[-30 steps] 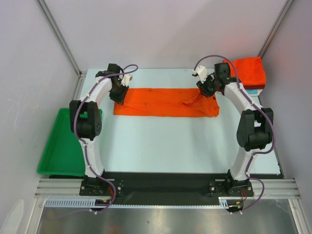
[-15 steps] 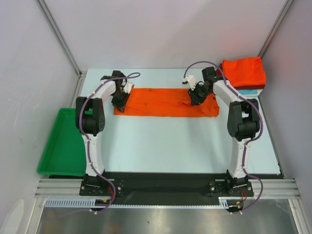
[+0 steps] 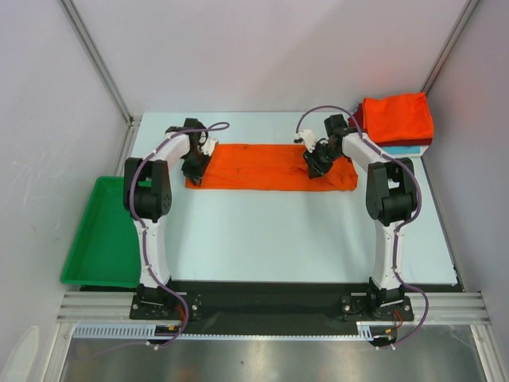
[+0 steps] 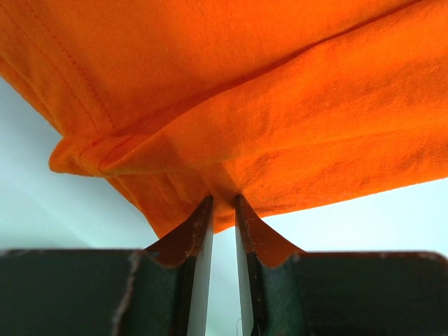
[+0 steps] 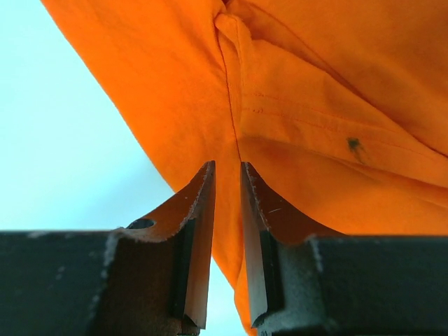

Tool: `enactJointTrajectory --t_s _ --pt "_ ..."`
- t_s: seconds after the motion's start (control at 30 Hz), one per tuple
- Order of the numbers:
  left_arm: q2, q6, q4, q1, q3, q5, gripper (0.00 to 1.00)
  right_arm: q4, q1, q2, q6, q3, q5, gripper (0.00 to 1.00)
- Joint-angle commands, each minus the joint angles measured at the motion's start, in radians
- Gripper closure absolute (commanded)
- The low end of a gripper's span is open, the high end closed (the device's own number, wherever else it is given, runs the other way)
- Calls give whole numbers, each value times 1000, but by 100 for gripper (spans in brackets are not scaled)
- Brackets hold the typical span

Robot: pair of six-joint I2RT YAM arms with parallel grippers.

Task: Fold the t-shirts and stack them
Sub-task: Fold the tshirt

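The orange t-shirt lies crosswise in a long strip. Next, my left gripper grabs its near end corner and swings that end around toward me before any more folding.
A bright orange t-shirt lies on the table as a long flat strip, running left to right at the back. My left gripper is at its left end, and the left wrist view shows that gripper shut on a pinched fold of the orange cloth. My right gripper is over the strip's right part. In the right wrist view it is opening over the shirt, with cloth showing between the fingers near a seam and a small dark speck. A stack of folded t-shirts sits at the back right, orange-red on top.
A green plastic tray stands off the table's left edge. Teal cloth shows at the bottom of the stack. The pale table stretches from the shirt to the arm bases. White walls and metal posts close in the back corners.
My right gripper has moved left and inward along the shirt, and the raised fold there has flattened. The left gripper has shifted slightly at the left end. The left jaws are shut, and the right jaws are opening over the cloth.
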Motion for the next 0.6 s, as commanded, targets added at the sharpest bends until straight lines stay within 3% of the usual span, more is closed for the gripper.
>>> enactJointTrajectory --t_s 0.0,0.33,0.57 --pt "-24 -2 13 4 -31 -29 77 19 10 23 24 44 -5 74" --pt "-26 -2 17 4 -39 -59 78 94 16 115 43 147 49 74" --pt "-32 1 19 4 -47 -78 78 153 33 185 76 408 109 71"
